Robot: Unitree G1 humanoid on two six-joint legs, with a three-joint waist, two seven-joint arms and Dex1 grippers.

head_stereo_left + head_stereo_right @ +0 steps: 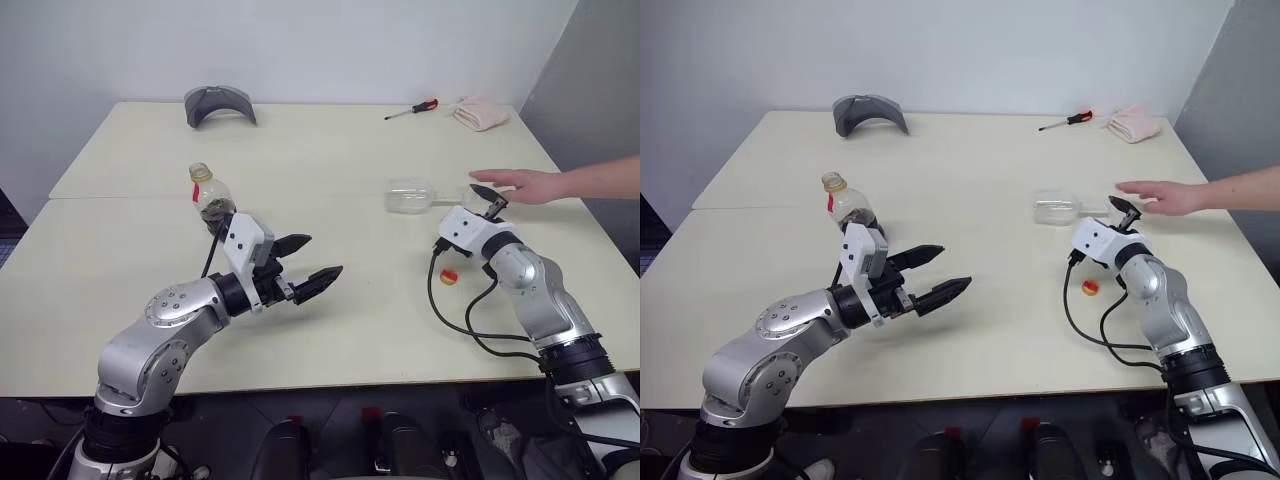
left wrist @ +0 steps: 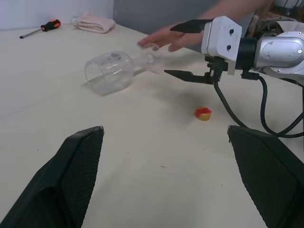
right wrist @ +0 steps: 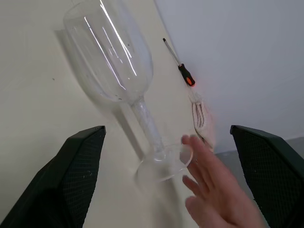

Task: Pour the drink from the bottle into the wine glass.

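The wine glass (image 1: pixel 410 196) is wide and flat at its round foot (image 3: pixel 164 164). It should stand by itself when I turn it upright by its stem and set it down.
The wine glass (image 1: pixel 412 196) lies on its side at the table's middle right, its bowl empty. A person's hand (image 1: pixel 530 183) reaches in from the right and rests at the glass's foot (image 3: pixel 164 166). Just in front of the foot, my right gripper (image 1: pixel 490 201) is open, pointing at the stem and holding nothing. The bottle (image 1: pixel 207 193) stands upright and uncapped at the left, with a little dark drink (image 1: pixel 215 208) low inside. My left gripper (image 1: pixel 322 256) is open and empty, in front and to the right of the bottle.
A yellow cap (image 1: pixel 449 277) lies on the table (image 1: pixel 330 150) beside my right forearm. Along the far edge are a grey curved object (image 1: pixel 220 103), a red-handled screwdriver (image 1: pixel 412 108) and a folded pink cloth (image 1: pixel 482 112).
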